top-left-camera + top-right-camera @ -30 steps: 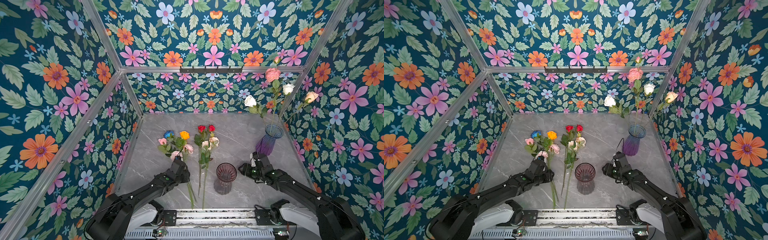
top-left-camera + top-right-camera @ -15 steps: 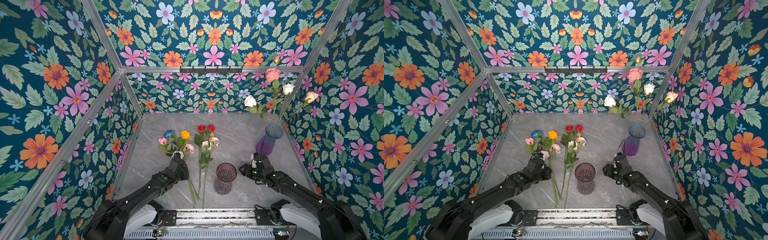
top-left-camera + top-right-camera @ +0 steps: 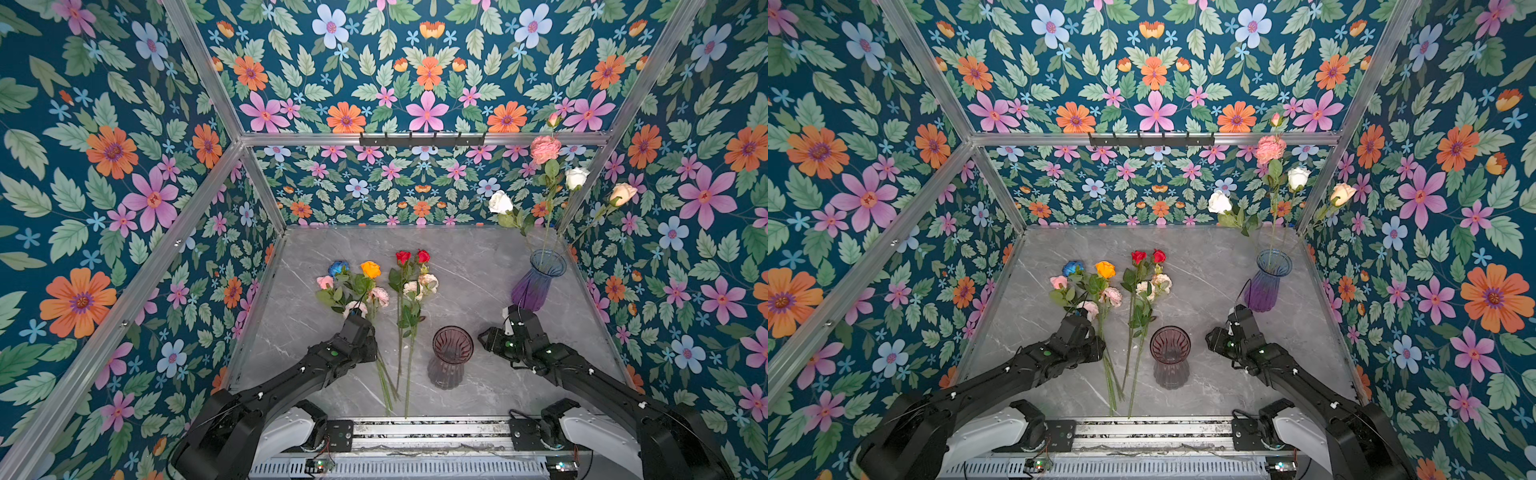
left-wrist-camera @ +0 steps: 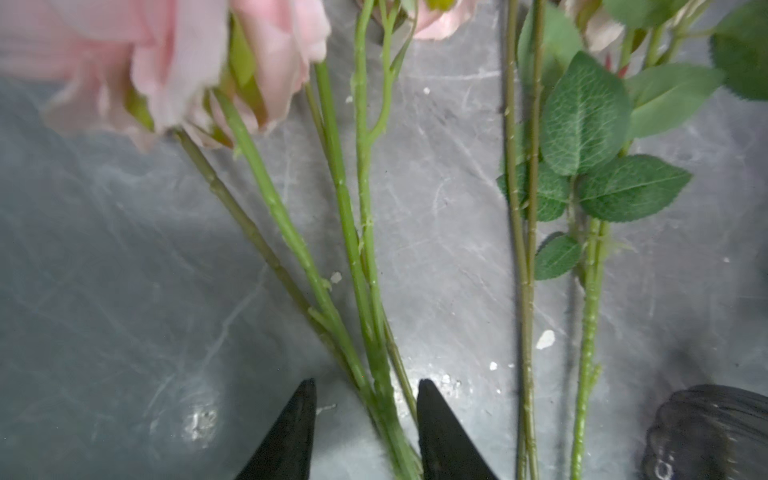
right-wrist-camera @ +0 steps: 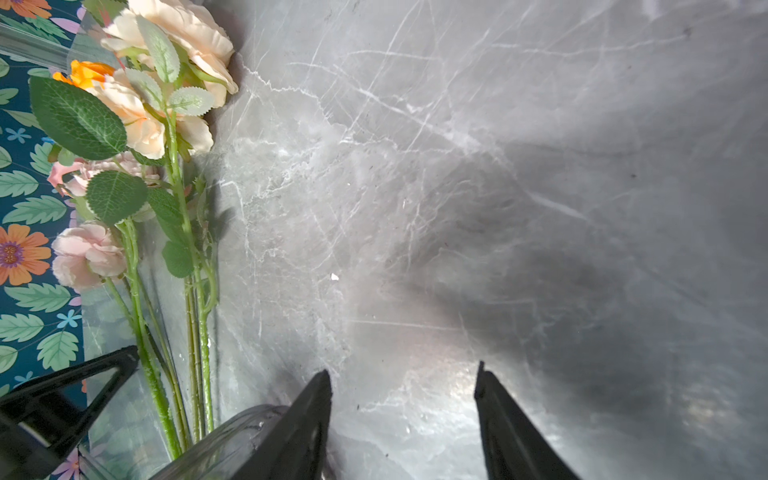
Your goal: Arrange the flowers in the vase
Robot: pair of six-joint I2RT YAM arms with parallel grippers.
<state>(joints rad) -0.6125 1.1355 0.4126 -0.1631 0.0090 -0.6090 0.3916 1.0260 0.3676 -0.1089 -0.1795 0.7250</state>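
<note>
Several stems bunch together (image 4: 384, 398) between the fingers of my left gripper, so I should first separate the stems and then raise the yellow rose (image 4: 364, 297) by its stem alone.
Two bunches of flowers lie on the grey marble table (image 3: 465, 266), the left bunch (image 3: 370, 269) and the right bunch (image 3: 411, 286), both with stems toward the front. My left gripper (image 4: 365, 382) hangs low over the left bunch's stems (image 4: 365, 316). It is open, with several stems passing between the jaws close to one finger. The blue-purple vase (image 3: 536, 282) at the back right holds several upright flowers (image 3: 544, 148). My right gripper (image 5: 402, 370) is open over bare table, in front of that vase in both top views.
A second, dark purple glass vase (image 3: 451, 353) stands at the front middle, between the two arms; its rim (image 5: 232, 436) lies beside one right finger. Flowered walls close the table on three sides, and a metal rail (image 3: 415, 428) runs along the front.
The left wrist has shifted slightly over the left bunch's stems. The left bunch has shifted slightly, while the other flowers, the vases and the right arm have stayed in place.
</note>
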